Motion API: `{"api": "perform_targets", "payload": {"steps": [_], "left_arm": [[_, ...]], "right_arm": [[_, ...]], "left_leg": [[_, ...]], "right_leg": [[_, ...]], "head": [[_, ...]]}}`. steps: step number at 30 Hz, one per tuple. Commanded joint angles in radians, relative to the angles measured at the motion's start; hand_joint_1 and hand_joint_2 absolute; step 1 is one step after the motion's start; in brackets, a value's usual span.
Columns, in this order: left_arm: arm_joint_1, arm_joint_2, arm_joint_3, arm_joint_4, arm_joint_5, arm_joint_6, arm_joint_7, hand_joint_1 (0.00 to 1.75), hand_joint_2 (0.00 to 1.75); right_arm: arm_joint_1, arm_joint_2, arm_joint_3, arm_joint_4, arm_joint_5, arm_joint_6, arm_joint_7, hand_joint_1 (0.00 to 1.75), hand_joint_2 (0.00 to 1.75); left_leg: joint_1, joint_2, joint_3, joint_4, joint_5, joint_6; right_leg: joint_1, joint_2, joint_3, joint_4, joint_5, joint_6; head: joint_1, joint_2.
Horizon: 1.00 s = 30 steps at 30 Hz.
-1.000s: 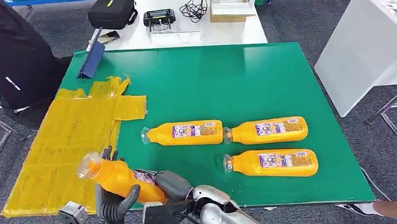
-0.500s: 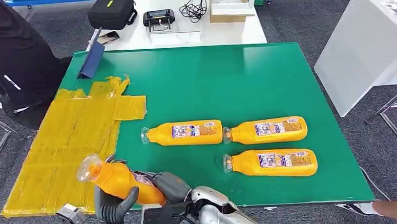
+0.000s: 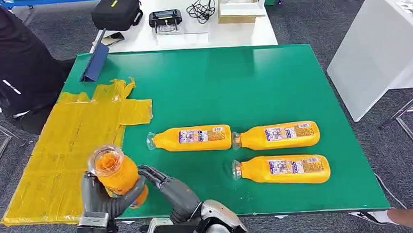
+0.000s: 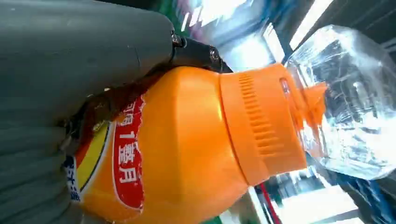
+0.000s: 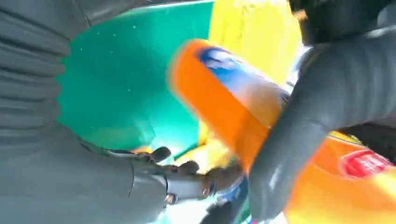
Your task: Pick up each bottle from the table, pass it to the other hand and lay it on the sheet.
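The orange bottle's base is almost touching the next bottle's clear cap [image 3: 236, 140]. The next bottle will get pushed aside when I lift the orange bottle.
My left hand [image 3: 105, 201] grips an orange bottle [image 3: 113, 172] by its body, upright over the table's near-left edge, its clear cap [image 3: 105, 158] pointing up at the head camera. The left wrist view shows the same bottle [image 4: 187, 144] close up, with its cap [image 4: 345, 102] and the fingers around its label. My right hand [image 3: 164, 187] is just right of the bottle with its fingers spread and nothing in them; its fingers [image 5: 187, 169] lie apart from the blurred bottle [image 5: 233, 107]. The yellow sheet [image 3: 72, 145] covers the table's left side. Three more orange bottles [image 3: 192, 138] [image 3: 277, 135] [image 3: 283, 169] lie on the green table [image 3: 234, 83].
A blue folder [image 3: 96, 62] stands at the table's far-left corner. A person in dark clothes [image 3: 9, 57] is beside the left edge. Behind is a white table [image 3: 243, 34] with a black bag [image 3: 116, 10] and a cardboard box [image 3: 237, 3]. Another white table [image 3: 382, 48] stands at the right.
The bottle has swung from a tilt to upright in my left hand. My right hand has let go of it and its fingers have spread apart.
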Motion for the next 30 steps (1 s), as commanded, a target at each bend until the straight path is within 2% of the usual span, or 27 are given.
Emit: {"api": "perform_targets", "payload": {"steps": [1, 3, 4, 5, 8, 9, 11, 13, 16, 19, 22, 24, 30], "left_arm": [[-0.071, 0.072, 0.005, 0.049, -0.059, 0.041, 0.005, 1.75, 1.75], [-0.069, 0.068, 0.015, 0.065, -0.115, 0.079, 0.005, 1.75, 1.75], [-0.092, 0.066, 0.054, 0.12, -0.258, 0.134, 0.042, 1.75, 1.75], [-0.106, 0.07, 0.069, 0.149, -0.29, 0.149, 0.055, 1.75, 1.75], [-0.18, 0.12, 0.131, 0.346, -0.561, 0.219, 0.183, 1.75, 1.75], [-0.205, 0.128, 0.16, 0.402, -0.636, 0.225, 0.203, 1.75, 1.75], [-0.231, 0.132, 0.195, 0.472, -0.742, 0.225, 0.227, 1.75, 1.75], [-0.257, 0.148, 0.221, 0.549, -0.876, 0.225, 0.292, 1.75, 1.75], [-0.322, 0.183, 0.188, 0.708, -1.001, 0.225, 0.386, 1.75, 1.75], [-0.395, 0.226, 0.166, 0.881, -0.994, 0.225, 0.425, 1.75, 1.75], [-0.422, 0.251, 0.154, 0.985, -0.971, 0.215, 0.413, 1.75, 1.75], [-0.419, 0.256, 0.132, 1.003, -0.969, 0.192, 0.387, 1.75, 1.75], [-0.416, 0.252, 0.127, 0.998, -0.969, 0.191, 0.389, 1.75, 1.75]], "right_arm": [[0.021, -0.055, -0.063, -0.088, 0.001, 0.018, -0.004, 0.0, 0.0], [0.017, -0.053, -0.062, -0.08, 0.001, 0.02, -0.004, 0.0, 0.0], [0.008, -0.059, -0.062, -0.078, 0.0, 0.023, -0.004, 0.0, 0.0], [0.003, -0.062, -0.064, -0.078, -0.002, 0.027, -0.007, 0.0, 0.0], [-0.011, -0.066, -0.064, -0.07, -0.012, 0.052, -0.021, 0.0, 0.0], [-0.014, -0.063, -0.058, -0.066, -0.008, 0.055, -0.022, 0.0, 1.75], [-0.015, -0.063, -0.054, -0.074, -0.007, 0.047, -0.029, 0.0, 1.75], [0.006, -0.063, -0.08, -0.133, 0.016, -0.035, -0.051, 0.0, 1.75], [0.022, -0.082, -0.124, -0.24, 0.071, -0.129, -0.053, 0.0, 1.75], [-0.03, -0.15, -0.176, -0.27, 0.035, -0.071, -0.023, 0.0, 1.75], [-0.073, -0.199, -0.242, -0.272, 0.041, -0.069, -0.025, 0.0, 1.75], [-0.085, -0.213, -0.279, -0.277, 0.053, -0.073, -0.025, 0.0, 1.75], [-0.083, -0.205, -0.274, -0.273, 0.058, -0.071, -0.023, 0.0, 1.75]], "left_leg": [[0.0, -0.003, 0.0, -0.001, 0.001, 0.001], [0.0, -0.001, 0.001, -0.001, 0.001, 0.001], [0.0, -0.002, 0.001, -0.002, 0.001, 0.002], [-0.001, -0.001, 0.001, -0.001, 0.001, 0.001], [-0.001, -0.002, 0.004, -0.004, 0.002, 0.001], [-0.002, -0.002, 0.004, -0.003, 0.002, 0.001], [-0.002, -0.001, 0.004, -0.003, 0.002, 0.001], [-0.001, 0.0, 0.003, -0.003, 0.002, 0.0], [-0.001, -0.003, 0.003, -0.003, 0.002, 0.001], [-0.001, -0.005, 0.002, -0.003, 0.003, 0.001], [-0.001, -0.003, 0.002, -0.002, 0.003, 0.001], [-0.001, -0.002, 0.002, -0.001, 0.003, 0.001], [-0.004, -0.001, 0.004, -0.002, 0.002, 0.0]], "right_leg": [[0.0, -0.003, 0.001, -0.002, 0.001, 0.001], [0.0, -0.001, 0.001, -0.001, 0.0, 0.0], [0.0, -0.003, 0.002, -0.002, 0.001, 0.001], [-0.001, -0.002, 0.001, -0.001, 0.0, 0.0], [-0.001, -0.003, 0.003, -0.003, 0.001, 0.0], [-0.001, -0.003, 0.003, -0.002, 0.001, 0.0], [-0.001, -0.001, 0.003, -0.002, 0.001, 0.0], [-0.001, -0.001, 0.002, -0.001, 0.001, 0.0], [0.0, -0.004, 0.002, -0.003, 0.001, 0.0], [0.0, -0.005, 0.003, -0.003, 0.001, 0.001], [-0.001, -0.004, 0.003, -0.002, 0.001, 0.001], [-0.001, -0.003, 0.002, -0.002, 0.001, 0.001], [-0.003, -0.001, 0.004, -0.001, 0.001, 0.0]], "head": [[0.001, 0.0], [0.0, 0.0], [0.0, 0.0], [0.001, 0.0], [0.0, 0.0], [0.0, 0.0], [0.0, 0.0], [0.0, 0.0], [0.0, 0.0], [0.0, 0.0], [0.0, 0.0], [0.0, 0.0], [0.0, 0.0]]}}
